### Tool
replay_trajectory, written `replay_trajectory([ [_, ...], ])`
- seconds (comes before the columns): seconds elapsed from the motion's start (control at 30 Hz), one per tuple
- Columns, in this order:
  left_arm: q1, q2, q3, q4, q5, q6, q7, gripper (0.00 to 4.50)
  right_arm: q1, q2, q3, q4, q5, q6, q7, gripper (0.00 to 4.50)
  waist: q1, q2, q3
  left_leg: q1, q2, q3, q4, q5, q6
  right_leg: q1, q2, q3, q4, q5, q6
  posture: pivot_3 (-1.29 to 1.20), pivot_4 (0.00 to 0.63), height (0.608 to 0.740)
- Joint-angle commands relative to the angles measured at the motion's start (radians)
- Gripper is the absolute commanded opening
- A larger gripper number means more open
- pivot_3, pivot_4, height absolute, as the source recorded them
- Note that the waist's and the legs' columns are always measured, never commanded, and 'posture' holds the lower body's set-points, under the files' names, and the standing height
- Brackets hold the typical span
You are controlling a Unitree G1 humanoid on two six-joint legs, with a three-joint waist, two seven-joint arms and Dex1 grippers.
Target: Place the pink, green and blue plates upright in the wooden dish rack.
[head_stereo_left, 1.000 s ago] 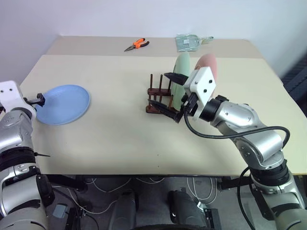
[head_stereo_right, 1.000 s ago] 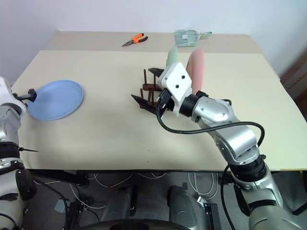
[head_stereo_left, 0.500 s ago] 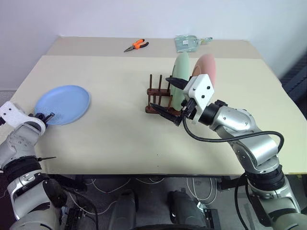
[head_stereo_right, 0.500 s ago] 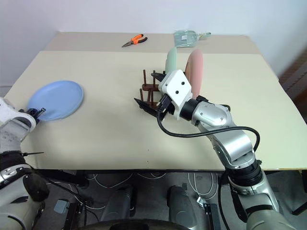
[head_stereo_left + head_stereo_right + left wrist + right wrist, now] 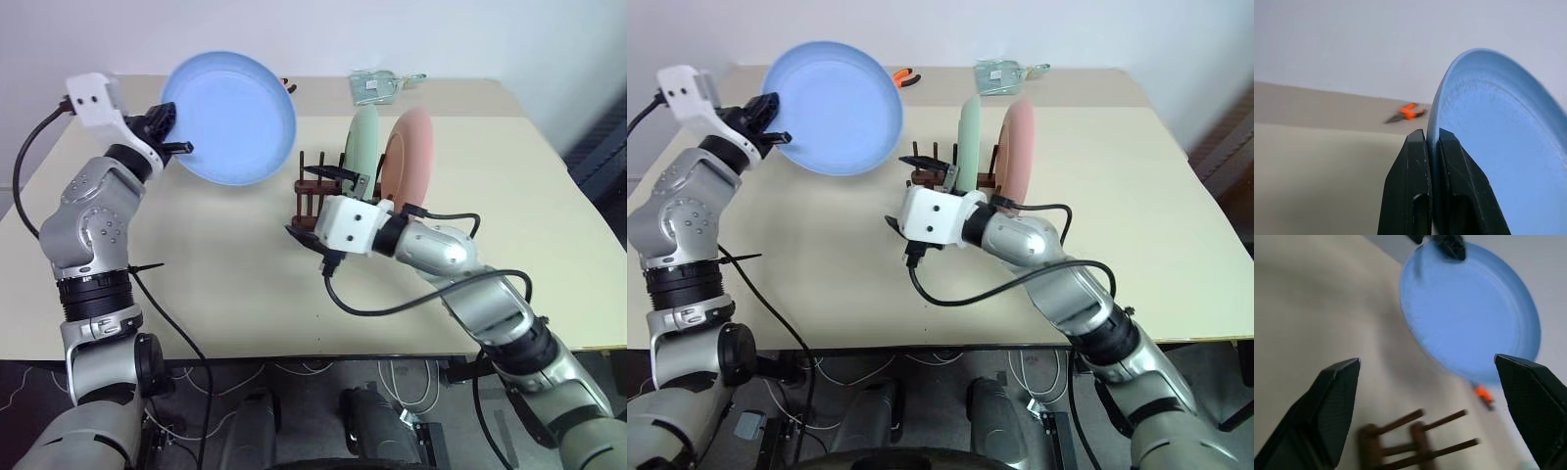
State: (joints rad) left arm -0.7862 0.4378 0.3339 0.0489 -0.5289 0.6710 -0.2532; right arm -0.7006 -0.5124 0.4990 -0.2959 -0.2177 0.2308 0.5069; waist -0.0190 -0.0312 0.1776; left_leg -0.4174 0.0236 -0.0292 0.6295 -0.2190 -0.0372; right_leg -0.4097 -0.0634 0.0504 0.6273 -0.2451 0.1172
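Observation:
Next, I take the plate's free rim with my right gripper and turn it edge-on before racking it, because my left gripper holds the blue plate with its broad side to the rack's slots.
My left gripper is shut on the rim of the blue plate and holds it tilted in the air, left of and above the wooden dish rack. The left wrist view shows both fingertips pinching that plate's edge. The green plate and the pink plate stand upright in the rack's right part. My right gripper hangs open at the rack's left end, holding nothing. In the right wrist view the rack's pegs lie between its spread fingers, with the blue plate beyond.
Orange pliers lie at the table's far edge, partly behind the lifted plate. A clear plastic packet sits at the far edge behind the rack. The beige table runs wide to the left and front of the rack.
My left gripper shut on the blue plate's rim, then lifted it off the table, up and right toward the rack. My right gripper rolled and shifted slightly left, still open.

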Motion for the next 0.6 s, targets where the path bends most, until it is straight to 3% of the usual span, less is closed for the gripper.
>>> replay_trajectory([
  [0.03,-0.039,-0.016,-0.016,-0.117,-0.053,0.039,-0.004,0.02,-0.076,0.034,0.051,0.117,-0.143,-0.099,-0.022,4.50,0.000,0.000,0.000,0.000,0.000,0.000,0.000,0.000,0.000,0.000,0.000,0.000,0.000,0.000,0.000,0.00,0.150,0.732],
  [0.1,-0.028,-0.025,-0.027,-0.148,-0.062,0.052,-0.006,0.02,-0.098,0.040,0.077,0.189,-0.201,-0.154,-0.020,4.50,0.001,0.000,0.000,0.000,0.000,0.000,0.000,0.000,0.000,0.000,0.000,0.000,-0.001,0.000,0.000,0.00,0.150,0.732],
  [0.2,-0.009,-0.035,-0.019,-0.167,-0.083,0.078,0.006,0.00,-0.094,0.072,0.051,0.224,-0.209,-0.171,-0.025,3.59,0.001,0.000,0.000,-0.001,0.000,0.000,0.000,0.000,0.000,0.000,0.000,0.000,-0.001,0.000,0.000,0.00,0.150,0.732],
  [0.43,0.032,-0.030,-0.026,-0.196,-0.102,0.113,-0.002,0.00,-0.090,0.101,0.027,0.239,-0.264,-0.189,-0.030,0.04,-0.001,0.000,0.000,0.000,0.000,-0.001,0.000,0.001,-0.001,0.000,0.000,0.000,0.001,0.000,0.000,0.00,0.150,0.732],
  [0.47,0.034,-0.038,-0.016,-0.198,-0.119,0.118,-0.002,0.00,-0.090,0.103,0.026,0.237,-0.274,-0.191,-0.032,0.04,-0.001,0.000,0.000,0.000,0.000,-0.001,0.000,0.001,-0.001,0.000,0.000,0.000,0.001,0.000,0.000,0.00,0.150,0.732],
  [0.6,0.009,-0.083,0.052,-0.211,-0.182,0.099,0.036,1.46,-0.075,0.112,0.022,0.214,-0.321,-0.191,-0.048,0.00,0.003,0.000,0.001,0.000,0.000,-0.001,0.000,0.001,-0.002,0.000,0.000,0.000,0.001,0.000,0.000,0.00,0.150,0.732],
])
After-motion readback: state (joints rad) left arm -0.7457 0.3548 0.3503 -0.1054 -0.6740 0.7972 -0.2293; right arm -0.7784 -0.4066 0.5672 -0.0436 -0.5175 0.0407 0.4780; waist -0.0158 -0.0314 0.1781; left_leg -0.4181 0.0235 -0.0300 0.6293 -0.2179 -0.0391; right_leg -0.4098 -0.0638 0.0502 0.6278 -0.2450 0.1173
